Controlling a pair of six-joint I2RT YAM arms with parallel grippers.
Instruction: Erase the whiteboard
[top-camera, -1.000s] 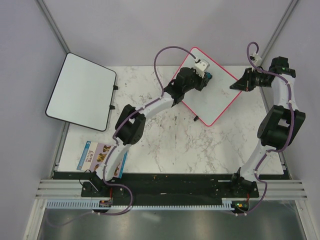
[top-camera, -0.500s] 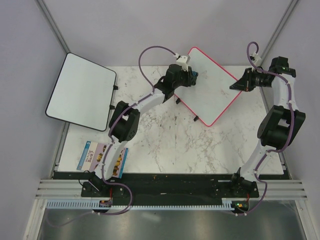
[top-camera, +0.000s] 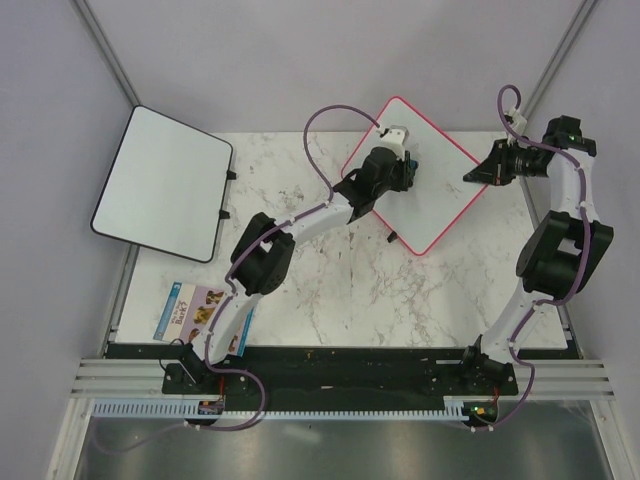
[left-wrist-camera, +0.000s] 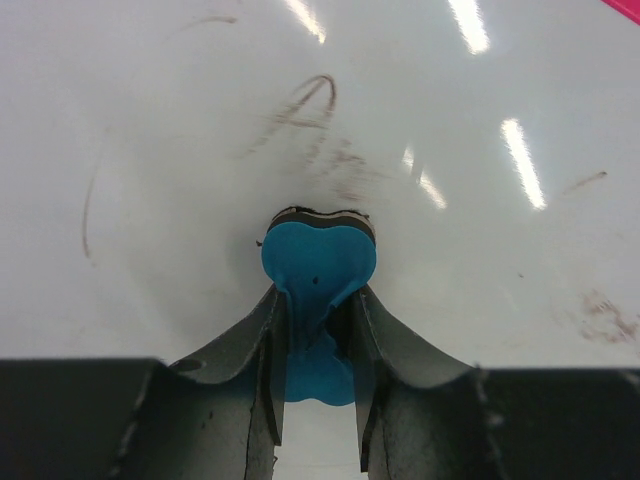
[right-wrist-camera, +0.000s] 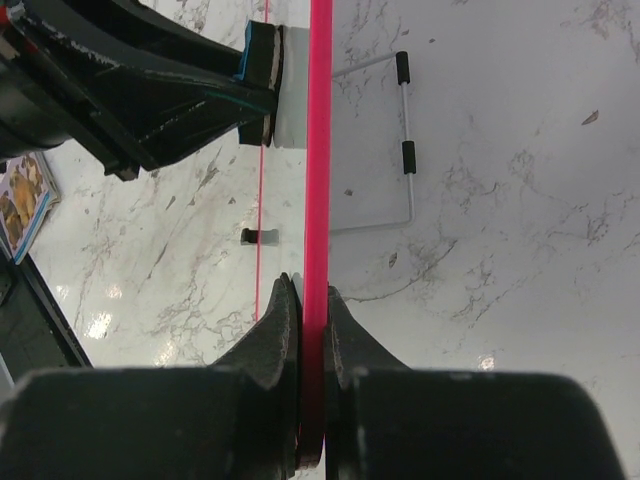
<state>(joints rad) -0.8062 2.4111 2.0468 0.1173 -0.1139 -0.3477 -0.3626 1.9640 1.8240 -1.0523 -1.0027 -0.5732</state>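
Faint scribbles (left-wrist-camera: 315, 115) still show on the whiteboard just above the blue eraser. Next, my left gripper wipes the eraser back up over them toward the upper pink frame (top-camera: 440, 136).
The whiteboard (top-camera: 430, 185), white with a pink frame, stands tilted at the back middle of the table. My left gripper (top-camera: 408, 170) is shut on a blue eraser (left-wrist-camera: 318, 262) and presses it against the board face (left-wrist-camera: 200, 120), just below faint grey-brown scribbles (left-wrist-camera: 310, 105). My right gripper (top-camera: 478, 172) is shut on the board's pink frame (right-wrist-camera: 319, 150) at its right corner, seen edge-on in the right wrist view. The eraser also shows there (right-wrist-camera: 262, 70), against the board.
A second white board with a black frame (top-camera: 165, 185) lies at the back left, partly off the marble table (top-camera: 330, 290). A small picture book (top-camera: 200, 315) lies at the front left. The board's wire stand (right-wrist-camera: 400, 150) rests on the table behind it.
My left gripper swept the eraser left across the board, then back right toward its middle. The right gripper kept its hold on the frame.
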